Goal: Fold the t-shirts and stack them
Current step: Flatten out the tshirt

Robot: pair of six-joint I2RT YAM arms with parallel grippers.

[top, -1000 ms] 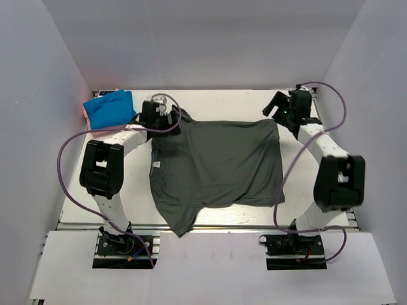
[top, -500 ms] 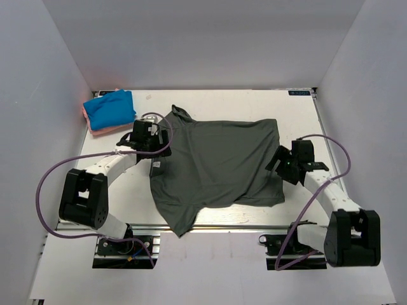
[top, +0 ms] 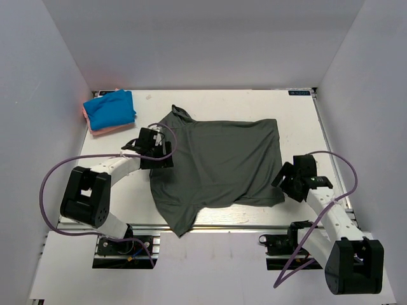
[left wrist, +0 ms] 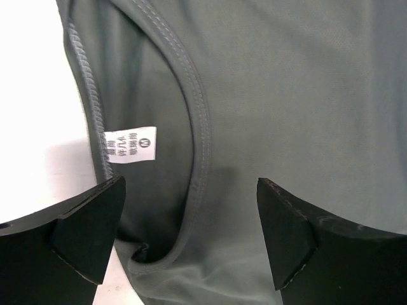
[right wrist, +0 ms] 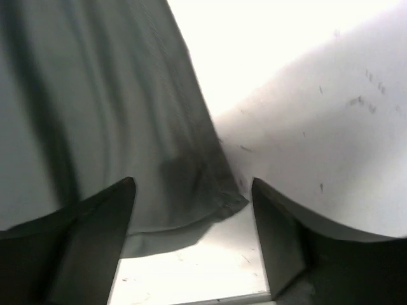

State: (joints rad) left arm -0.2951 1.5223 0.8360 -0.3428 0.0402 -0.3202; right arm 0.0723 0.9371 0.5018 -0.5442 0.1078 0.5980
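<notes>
I should first use my right gripper at the t-shirt's near corner [top: 278,199] to help my left gripper pull the t-shirt inward, because the grey t-shirt's sleeve [top: 180,227] is hanging over the metal rail.
A large dark grey-green t-shirt [top: 219,162] lies spread on the white table, its collar to the left. My left gripper [top: 154,157] is open and sits low over the collar; in the left wrist view [left wrist: 191,222] its fingers straddle the neck seam beside the white label [left wrist: 130,144]. My right gripper [top: 287,178] is open at the shirt's near right corner [right wrist: 229,200], which lies between its fingers [right wrist: 191,219]. A folded bright blue t-shirt [top: 110,108] rests on a salmon-pink one [top: 95,131] at the far left corner.
White walls [top: 203,38] enclose the table on three sides. A metal rail [top: 241,219] runs along the near edge, where a sleeve [top: 178,222] of the grey shirt hangs over. Purple cables [top: 48,184] loop beside both arms.
Both arms have come back from the far side toward me. The left gripper dropped onto the collar and the right gripper moved down to the shirt's near right corner. The shirt's far edge lies flat.
</notes>
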